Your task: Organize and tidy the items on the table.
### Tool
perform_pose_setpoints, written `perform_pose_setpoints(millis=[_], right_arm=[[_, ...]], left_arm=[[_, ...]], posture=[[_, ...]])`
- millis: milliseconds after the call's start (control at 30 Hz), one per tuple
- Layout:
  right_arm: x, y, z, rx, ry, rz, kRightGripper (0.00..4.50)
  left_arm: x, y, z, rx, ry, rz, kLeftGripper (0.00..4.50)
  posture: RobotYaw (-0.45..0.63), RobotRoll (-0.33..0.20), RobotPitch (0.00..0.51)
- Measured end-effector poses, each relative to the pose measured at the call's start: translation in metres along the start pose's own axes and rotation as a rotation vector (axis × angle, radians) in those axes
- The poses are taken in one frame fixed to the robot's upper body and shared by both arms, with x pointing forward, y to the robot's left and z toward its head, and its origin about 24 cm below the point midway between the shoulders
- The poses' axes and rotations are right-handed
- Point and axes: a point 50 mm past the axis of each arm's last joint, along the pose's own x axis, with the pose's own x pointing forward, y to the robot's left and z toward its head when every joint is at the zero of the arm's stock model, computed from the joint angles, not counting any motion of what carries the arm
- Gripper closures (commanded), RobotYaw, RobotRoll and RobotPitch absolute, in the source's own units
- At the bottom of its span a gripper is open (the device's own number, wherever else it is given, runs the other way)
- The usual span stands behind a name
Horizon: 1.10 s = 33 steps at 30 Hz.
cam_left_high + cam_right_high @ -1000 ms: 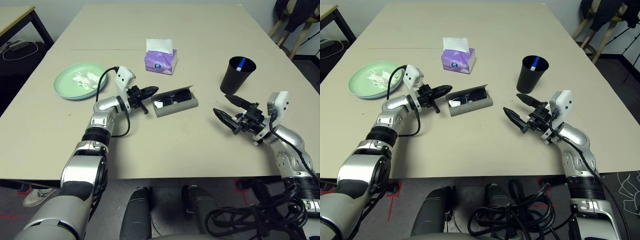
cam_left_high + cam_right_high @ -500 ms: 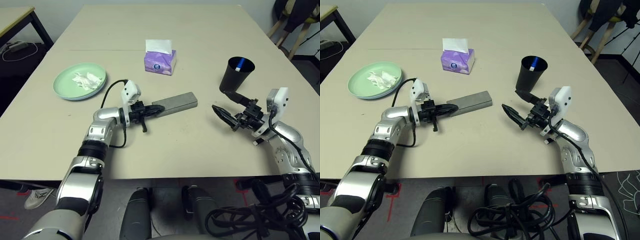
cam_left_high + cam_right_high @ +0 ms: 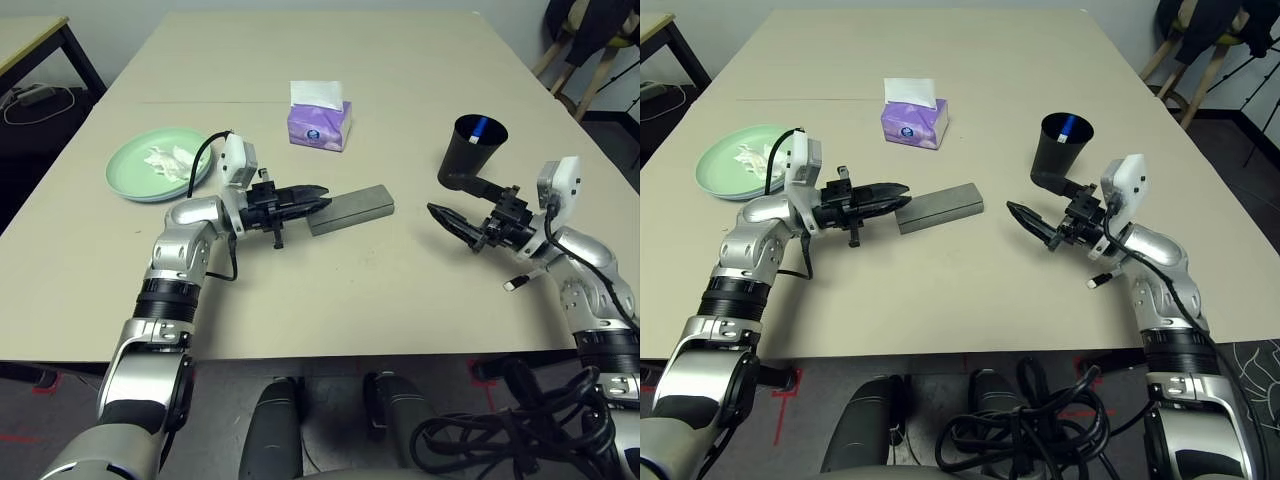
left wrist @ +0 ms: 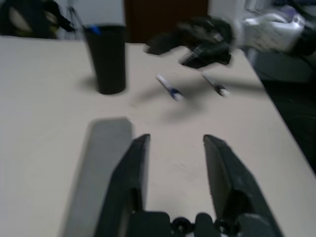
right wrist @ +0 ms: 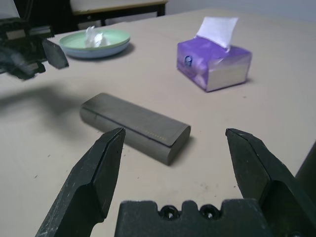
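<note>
Next, my right gripper pulls back, points down and grips the pen near its cap (image 3: pixel 515 284) for the cup, because the black-and-white pen (image 3: pixel 530 277) lies behind the gripper's fingers.
The grey glasses case (image 3: pixel 352 207) lies closed on the table (image 3: pixel 340 300), a little left of centre. My left gripper (image 3: pixel 312 196) hovers at its near-left end, open, the case (image 4: pixel 101 163) lying just outside one finger (image 4: pixel 129 170). My right gripper (image 3: pixel 458 202) stands open beside the black cup (image 3: pixel 469 151), which holds a blue pen. It faces the case (image 5: pixel 136 126) from a distance. A blue-and-white pen and a black-and-white pen lie on the table under the right gripper. A crumpled white tissue (image 3: pixel 167 159) rests in the pale green plate (image 3: pixel 135 170) at the left.
A purple tissue box (image 3: pixel 320 119) stands behind the case. A small black-legged table (image 3: pixel 30 40) is beyond the left edge. Chair legs (image 3: pixel 575 60) show at the far right. Bare tabletop stretches along the near edge between my arms.
The case, open a second ago with sunglasses inside, is now closed. My left gripper, shut while at the lid, has opened and drawn back. The right gripper shifted slightly toward the cup.
</note>
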Motion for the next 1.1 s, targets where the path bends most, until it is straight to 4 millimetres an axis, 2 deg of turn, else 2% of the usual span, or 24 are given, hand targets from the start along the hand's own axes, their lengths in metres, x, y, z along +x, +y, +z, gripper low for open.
perform_pose_setpoints(millis=[100, 133, 267, 400, 533, 633, 800, 933, 1100], right_arm=[[0.005, -0.005, 0.009, -0.011, 0.008, 0.049, 0.00], [0.007, -0.006, 0.012, -0.018, 0.006, 0.062, 0.00], [0.015, -0.006, 0.018, -0.051, 0.031, 0.124, 0.00], [0.012, -0.007, 0.019, -0.102, 0.157, 0.186, 0.00], [-0.005, -0.015, 0.027, -0.240, 0.383, 0.297, 0.00], [-0.013, -0.020, 0.038, -0.307, 0.480, 0.395, 0.00], [-0.035, -0.030, 0.049, -0.422, 0.758, 0.540, 0.00], [-0.039, -0.034, 0.042, -0.554, 0.929, 0.648, 0.00], [-0.040, -0.033, 0.032, -0.685, 1.025, 0.778, 0.00]], left_arm=[[0.006, -0.012, -0.004, -0.004, 0.001, -0.060, 0.31], [0.008, -0.013, -0.002, 0.003, -0.006, -0.072, 0.03], [0.014, -0.018, 0.001, 0.022, 0.001, -0.112, 0.03], [0.015, -0.020, -0.004, 0.012, 0.020, -0.126, 0.03], [0.015, -0.017, 0.000, 0.027, 0.023, -0.123, 0.03], [0.014, -0.014, 0.003, 0.054, 0.029, -0.109, 0.03], [0.013, -0.011, -0.001, 0.055, 0.036, -0.079, 0.03], [0.016, -0.011, -0.001, 0.068, 0.025, -0.071, 0.03], [0.016, -0.011, -0.001, 0.072, 0.022, -0.050, 0.03]], posture=[[0.02, 0.000, 0.125], [0.02, 0.000, 0.129], [0.01, 0.000, 0.132], [0.01, 0.000, 0.130], [0.00, 0.000, 0.133], [-0.01, 0.000, 0.137], [-0.01, 0.000, 0.144], [0.00, 0.000, 0.147], [0.01, 0.000, 0.144]])
